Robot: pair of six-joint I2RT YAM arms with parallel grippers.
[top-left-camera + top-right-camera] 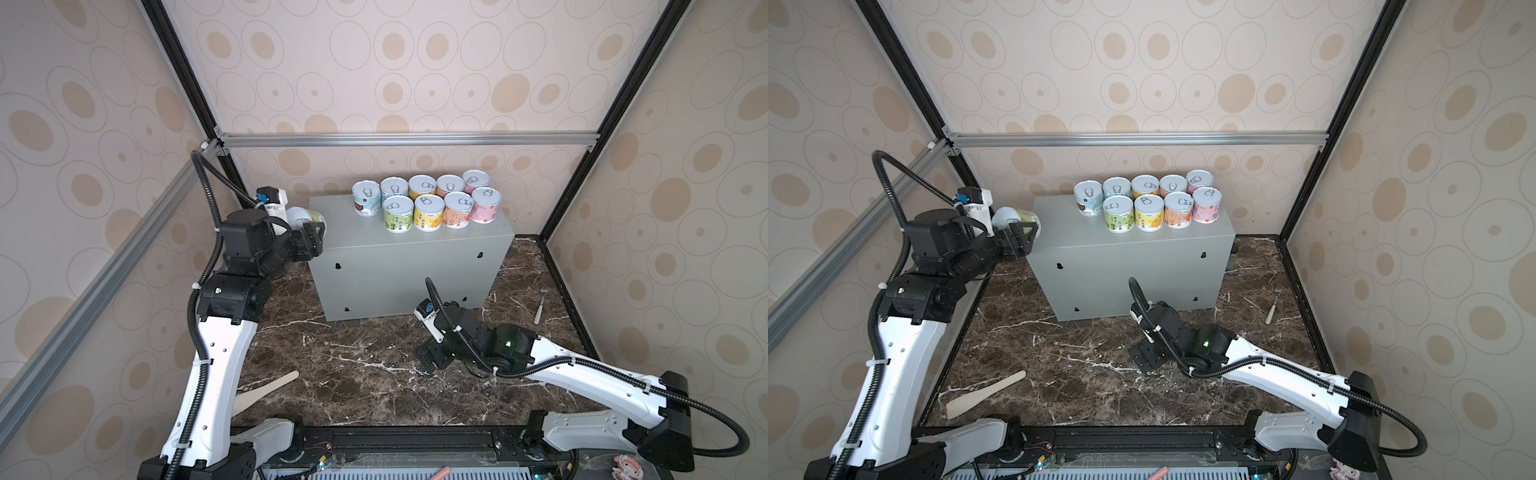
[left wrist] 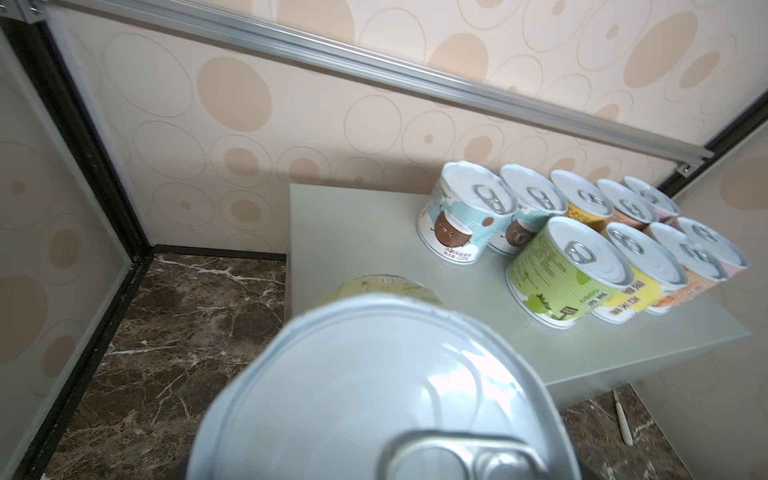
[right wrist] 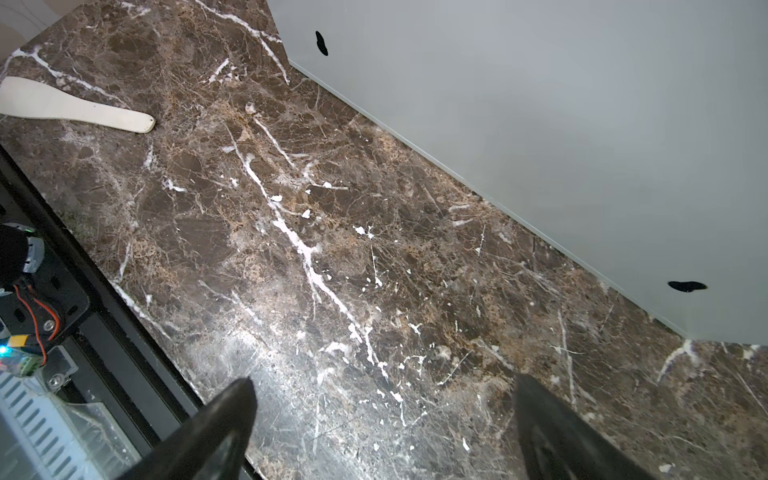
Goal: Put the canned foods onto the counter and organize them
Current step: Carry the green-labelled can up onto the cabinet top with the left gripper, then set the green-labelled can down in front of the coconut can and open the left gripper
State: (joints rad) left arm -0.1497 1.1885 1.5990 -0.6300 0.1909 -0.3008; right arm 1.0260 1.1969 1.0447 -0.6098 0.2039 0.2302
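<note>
My left gripper should keep bringing its matching can to the front-row spot beside the green-labelled tin until that can stands upright, because the spot is free.
Several canned foods stand upright in two rows on the back right of the pale grey counter. In the left wrist view the nearest of them is a green-labelled tin on the counter top. My left gripper is shut on another green-labelled can, held tilted just off the counter's left end. Its silver lid fills the left wrist view and hides the fingers. My right gripper hangs open and empty low over the marble, in front of the counter.
A pale wooden spatula lies on the marble at the front left. A small white-handled fork lies right of the counter. Aluminium frame rails and patterned walls close in the back and sides.
</note>
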